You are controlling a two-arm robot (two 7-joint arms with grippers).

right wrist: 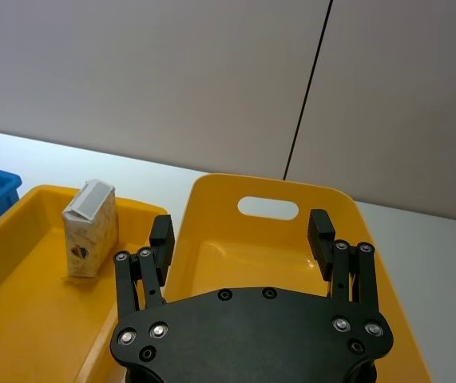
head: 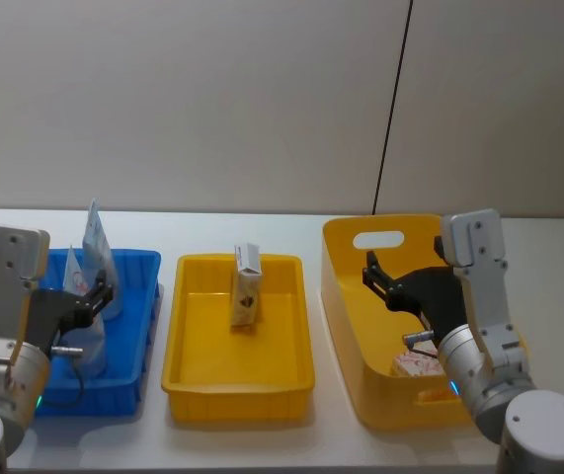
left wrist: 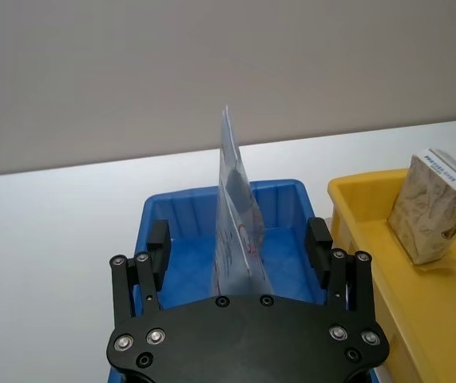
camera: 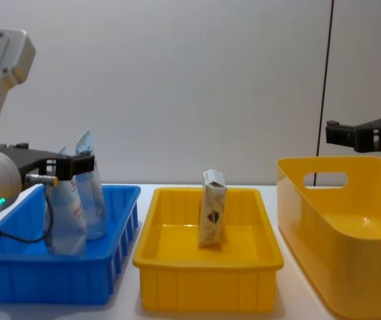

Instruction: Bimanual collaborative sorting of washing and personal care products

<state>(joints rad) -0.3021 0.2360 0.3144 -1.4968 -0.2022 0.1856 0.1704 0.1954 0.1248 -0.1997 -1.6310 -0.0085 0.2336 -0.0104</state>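
Note:
The flat top end is standing straight. I expect the bluish tube with red print [head: 86, 331] to stay stiff and upright when I pick it up.
Two pale squeeze tubes stand upright in the blue bin [head: 133, 296]: a tall white-and-blue tube [head: 97, 242] [left wrist: 235, 215] [camera: 91, 193] and a lower bluish tube [head: 82, 336] [camera: 67, 217] with red print. My left gripper [head: 94, 296] [left wrist: 238, 239] [camera: 77, 165] is open at the tubes' upper part, its fingers wide on either side of the tall one. A cream carton [head: 246, 291] [right wrist: 90, 231] [camera: 211, 213] stands in the middle yellow tray [head: 193, 375]. A small orange-patterned carton [head: 415, 365] lies in the deep yellow bin [head: 346, 296]. My right gripper [head: 385, 281] [right wrist: 241, 235] [camera: 340, 135] hangs open above that bin, holding nothing.
The three containers sit side by side on a white table [head: 262, 444], close to a grey wall. A black seam [head: 390, 109] runs down the wall behind the deep bin. Narrow gaps separate the containers.

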